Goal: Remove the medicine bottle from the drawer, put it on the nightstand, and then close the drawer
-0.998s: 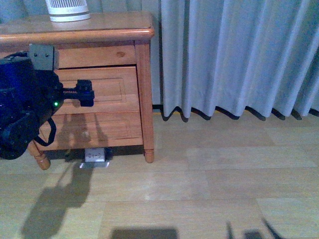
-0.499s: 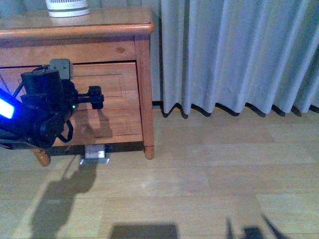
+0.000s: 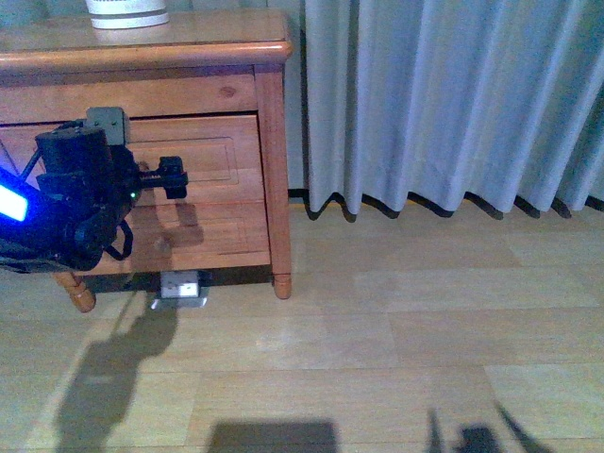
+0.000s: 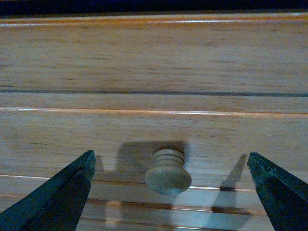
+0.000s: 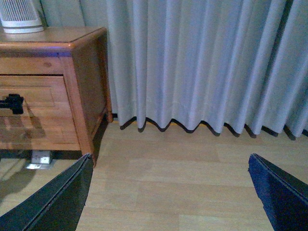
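The upper drawer [image 3: 212, 159] has an even dark gap [image 3: 212, 115] above its front, so it will come straight out and stay level when the robot pulls.
The nightstand [image 3: 269, 142] stands at the left, orange-brown, with both drawers shut. My left gripper [image 3: 172, 177] is open right in front of the upper drawer [image 3: 222, 156]. In the left wrist view the drawer's round wooden knob [image 4: 167, 172] sits between my open fingers [image 4: 62, 192], apart from both, with my left gripper [image 4: 171, 155] centred on it. The medicine bottle is hidden. My right gripper [image 5: 169, 156] is open and empty above bare floor, to the right of the nightstand [image 5: 82, 82]. It does not show in the front view.
A white ribbed appliance [image 3: 127, 11] stands on the nightstand's top. A grey curtain [image 3: 453, 104] hangs to the floor right of the nightstand. A small white box [image 3: 181, 286] lies under the nightstand between its feet. Pale wooden floor [image 3: 396, 321] spreads in front.
My left arm has reached out from close to the camera toward the upper drawer front, and the gripper now sits nearer the knob. The drawers have not moved.
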